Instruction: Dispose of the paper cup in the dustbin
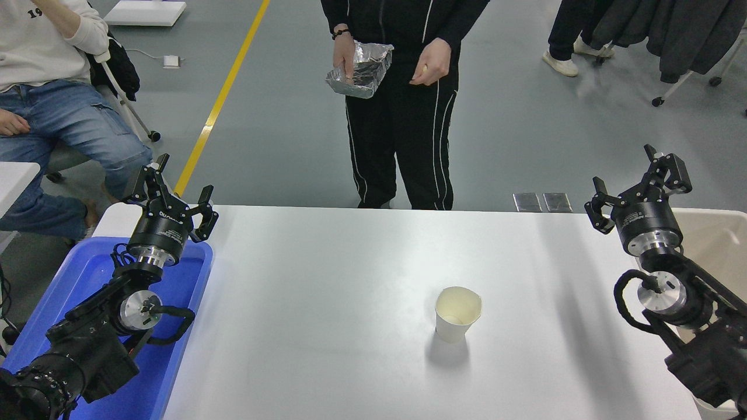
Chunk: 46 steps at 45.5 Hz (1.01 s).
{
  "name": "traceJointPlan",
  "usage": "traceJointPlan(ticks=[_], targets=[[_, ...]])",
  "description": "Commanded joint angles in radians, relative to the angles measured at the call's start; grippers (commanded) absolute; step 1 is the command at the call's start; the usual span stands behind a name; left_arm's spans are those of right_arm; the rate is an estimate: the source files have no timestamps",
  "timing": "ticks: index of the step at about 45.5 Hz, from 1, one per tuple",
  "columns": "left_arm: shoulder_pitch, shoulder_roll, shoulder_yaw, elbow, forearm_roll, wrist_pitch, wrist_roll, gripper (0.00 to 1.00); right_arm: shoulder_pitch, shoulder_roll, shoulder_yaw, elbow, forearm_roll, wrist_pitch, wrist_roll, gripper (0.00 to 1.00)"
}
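Observation:
Only plain cream shows inside the paper cup's open rim [458,304], so the paper cup will tilt over and prove empty when I lift it.
The paper cup [457,313] stands upright on the white table [350,280], right of centre, white with a cream inside. The dustbin [721,239] shows at the right edge, beige inside with an off-white rim, partly hidden behind the right arm. My right gripper [639,185] is open and empty, raised over the table's far right corner, well away from the cup. My left gripper [170,195] is open and empty, parked at the far left above the blue tray.
A bright blue tray [87,280] sits under the left arm at the table's left edge. A person in black [402,105] stands at the far side holding a foil package [359,70]. Another person [52,87] sits at the top left.

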Motion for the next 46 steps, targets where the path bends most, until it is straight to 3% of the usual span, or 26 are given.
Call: traceJointPlan(ticks=[1, 18, 30, 37, 46], targets=[[0.0, 0.0, 0.0, 0.0, 0.0, 0.0, 0.0, 1.0, 0.002, -0.011, -0.003, -0.006, -0.001, 0.001, 0.002, 0.99], [0.0, 0.0, 0.0, 0.0, 0.0, 0.0, 0.0, 1.0, -0.021, -0.09, -0.007, -0.006, -0.013, 0.0, 0.002, 0.99], [0.0, 0.0, 0.0, 0.001, 0.0, 0.0, 0.0, 1.0, -0.003, -0.209, -0.037, 0.007, -0.137, 0.001, 0.002, 0.99], [0.0, 0.0, 0.0, 0.0, 0.0, 0.0, 0.0, 1.0, 0.089, -0.264, -0.262, 0.019, -0.139, 0.001, 0.002, 0.99], [0.0, 0.0, 0.0, 0.0, 0.0, 0.0, 0.0, 1.0, 0.347, -0.394, -0.782, 0.098, -0.264, 0.001, 0.002, 0.99]])
